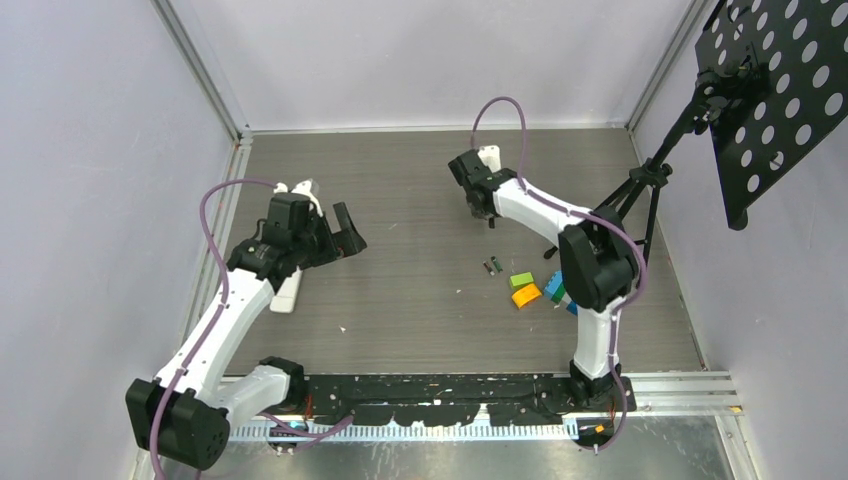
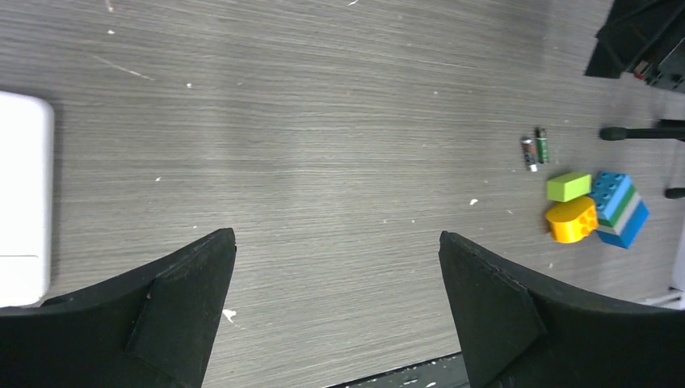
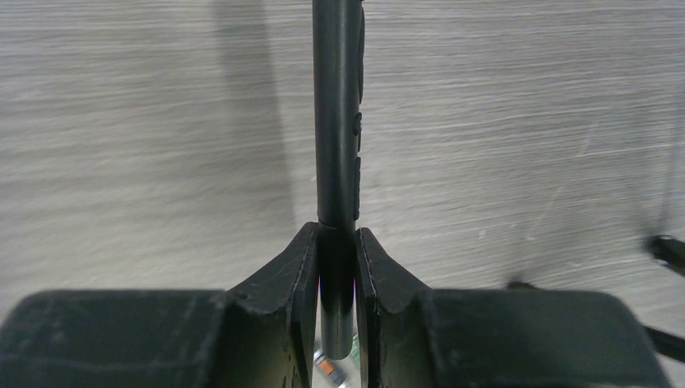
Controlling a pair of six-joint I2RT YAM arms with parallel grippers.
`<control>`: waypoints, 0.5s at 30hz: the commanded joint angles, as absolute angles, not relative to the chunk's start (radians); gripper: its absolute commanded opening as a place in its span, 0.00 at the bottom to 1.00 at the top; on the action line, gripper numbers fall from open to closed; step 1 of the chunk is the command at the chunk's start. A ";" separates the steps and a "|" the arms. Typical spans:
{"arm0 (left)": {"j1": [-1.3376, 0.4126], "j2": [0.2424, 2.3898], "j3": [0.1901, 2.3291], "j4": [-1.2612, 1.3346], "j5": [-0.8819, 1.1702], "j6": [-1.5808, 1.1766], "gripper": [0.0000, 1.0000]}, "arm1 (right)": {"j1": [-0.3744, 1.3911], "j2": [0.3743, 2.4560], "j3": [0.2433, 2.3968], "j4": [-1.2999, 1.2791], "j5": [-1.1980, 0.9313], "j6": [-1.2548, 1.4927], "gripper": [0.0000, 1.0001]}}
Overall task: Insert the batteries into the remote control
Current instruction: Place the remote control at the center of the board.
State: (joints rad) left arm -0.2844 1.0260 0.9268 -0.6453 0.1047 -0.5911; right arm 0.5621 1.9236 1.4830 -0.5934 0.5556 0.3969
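Observation:
My right gripper keeps lowering the remote control (image 3: 336, 121) until its edge touches the wood, then lets go, because the remote control is hanging over open wood (image 1: 498, 234), clear of the batteries.
My right gripper (image 1: 482, 200) is shut on a black remote control (image 3: 337, 113) and holds it on edge above the table at the back centre. The remote runs forward from between the fingers (image 3: 295, 267). Two small dark batteries (image 1: 492, 266) lie side by side on the table near the blocks. They also show in the left wrist view (image 2: 535, 150), and blurred under the remote in the right wrist view (image 3: 329, 369). My left gripper (image 1: 345, 235) is open and empty above the table at the left; its tips (image 2: 335, 238) stand wide apart over bare wood.
A green block (image 1: 521, 280), an orange block (image 1: 526, 296) and a blue block (image 1: 556, 290) sit right of the batteries. A white flat rounded object (image 1: 287, 291) lies under the left arm. A black perforated stand (image 1: 780, 90) with tripod legs is at the right.

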 commanded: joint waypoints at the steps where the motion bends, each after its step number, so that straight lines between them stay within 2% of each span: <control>1: -0.278 1.055 0.954 -0.685 0.034 -0.546 1.00 | 0.524 1.996 1.583 -0.712 0.704 0.331 0.00; 9: -0.278 1.128 0.973 -0.706 0.024 -0.520 1.00 | 0.474 2.116 1.645 -0.735 0.724 0.266 0.02; 12: -0.276 1.142 0.977 -0.712 0.015 -0.511 1.00 | 0.474 2.147 1.670 -0.751 0.722 0.251 0.11; 15: -0.275 1.152 0.977 -0.718 0.009 -0.500 1.00 | 0.474 2.150 1.668 -0.751 0.691 0.252 0.25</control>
State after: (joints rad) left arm -0.2810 1.1477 0.9314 -0.7063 0.0368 -0.5354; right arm 0.4713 2.1540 1.6253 -0.7349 0.6796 0.2749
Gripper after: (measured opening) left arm 0.994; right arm 0.242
